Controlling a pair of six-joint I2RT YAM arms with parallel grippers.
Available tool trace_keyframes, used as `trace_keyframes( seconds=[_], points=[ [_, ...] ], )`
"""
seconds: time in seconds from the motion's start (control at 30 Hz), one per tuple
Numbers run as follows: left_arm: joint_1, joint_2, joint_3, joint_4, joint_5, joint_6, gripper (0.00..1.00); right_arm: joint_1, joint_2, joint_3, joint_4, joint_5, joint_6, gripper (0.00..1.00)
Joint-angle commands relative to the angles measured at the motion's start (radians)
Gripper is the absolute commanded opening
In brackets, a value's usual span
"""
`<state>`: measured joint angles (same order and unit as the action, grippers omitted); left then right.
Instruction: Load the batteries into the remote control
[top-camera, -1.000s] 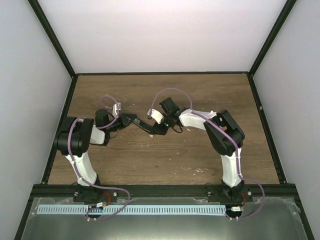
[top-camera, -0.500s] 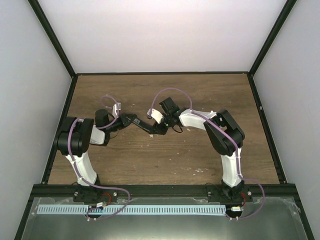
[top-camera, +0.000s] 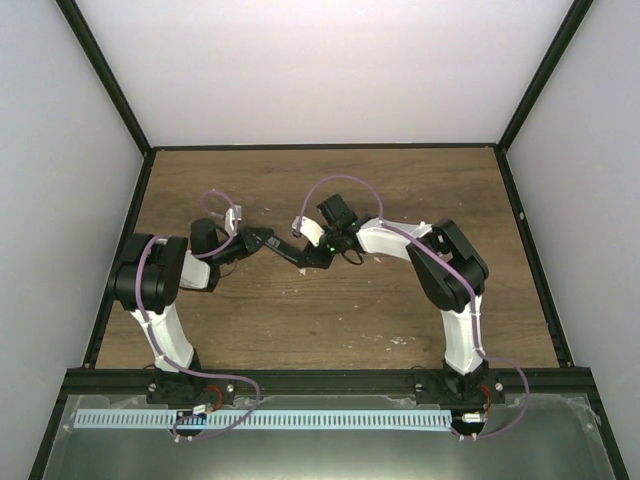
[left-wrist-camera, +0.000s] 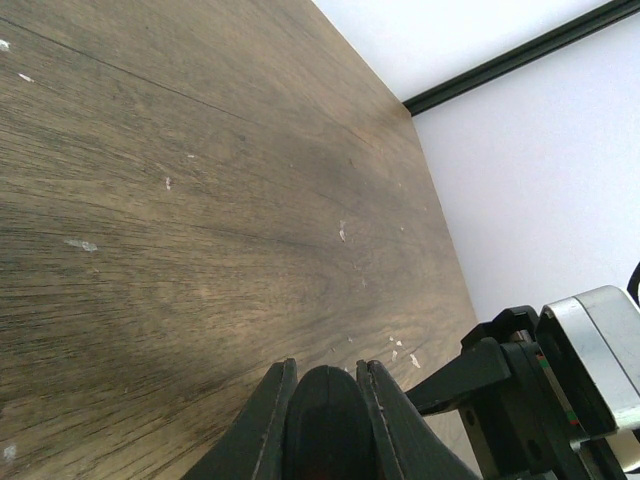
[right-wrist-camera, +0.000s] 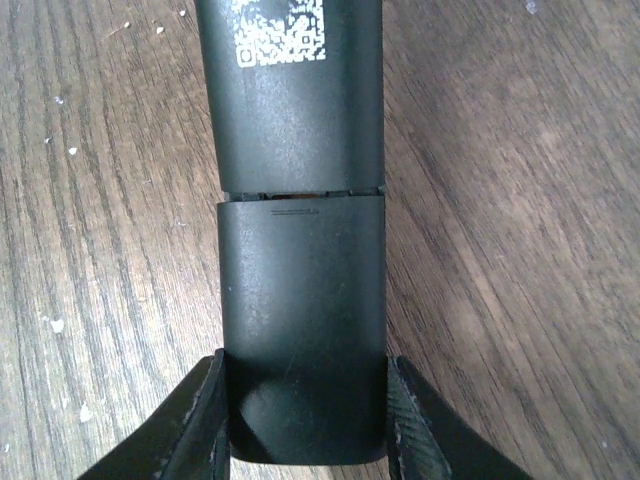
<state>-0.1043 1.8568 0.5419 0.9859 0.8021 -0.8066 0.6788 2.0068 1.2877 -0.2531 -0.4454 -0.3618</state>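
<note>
Next, I let go of the battery cover's sides with my right gripper and push on the battery cover's back (right-wrist-camera: 303, 300), because a thin gap is still there at the battery cover's seam (right-wrist-camera: 302, 197).
The remote control (right-wrist-camera: 298, 140) is a slim black bar held above the table between both grippers, back side up with a white QR label. Its battery cover (right-wrist-camera: 302, 300) sits on the back with a thin seam showing. My right gripper (right-wrist-camera: 304, 362) is shut on the cover end. My left gripper (left-wrist-camera: 325, 368) is shut on the remote's other, rounded end (left-wrist-camera: 325, 425). In the top view the remote (top-camera: 283, 247) bridges the left gripper (top-camera: 263, 240) and the right gripper (top-camera: 304, 256). The orange batteries are out of view.
The wooden table (top-camera: 330, 320) carries small white flecks (left-wrist-camera: 342, 233). Black frame rails and white walls (top-camera: 320, 70) enclose it on three sides. The right arm's wrist (left-wrist-camera: 560, 390) shows close at the left wrist view's lower right.
The right wrist and the remote have shifted very slightly to the left and away. Both grips are unchanged.
</note>
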Motion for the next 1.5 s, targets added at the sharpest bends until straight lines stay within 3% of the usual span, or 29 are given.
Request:
trace_keyframes(
  seconds=[0.0, 0.6, 0.87, 1.47],
  points=[
    [0.001, -0.012, -0.008, 0.022, 0.005, 0.026, 0.0, 0.011, 0.033, 0.051, 0.008, -0.016, -0.02, 0.19],
    [0.002, -0.008, -0.005, 0.022, 0.005, 0.023, 0.0, 0.011, 0.09, 0.084, -0.026, 0.012, -0.034, 0.25],
    [0.001, -0.008, -0.006, 0.02, 0.005, 0.023, 0.0, 0.011, 0.083, 0.084, -0.02, 0.013, -0.032, 0.36],
    [0.001, -0.008, -0.002, 0.019, 0.005, 0.023, 0.0, 0.011, 0.039, 0.062, 0.018, -0.022, -0.043, 0.49]
  ],
)
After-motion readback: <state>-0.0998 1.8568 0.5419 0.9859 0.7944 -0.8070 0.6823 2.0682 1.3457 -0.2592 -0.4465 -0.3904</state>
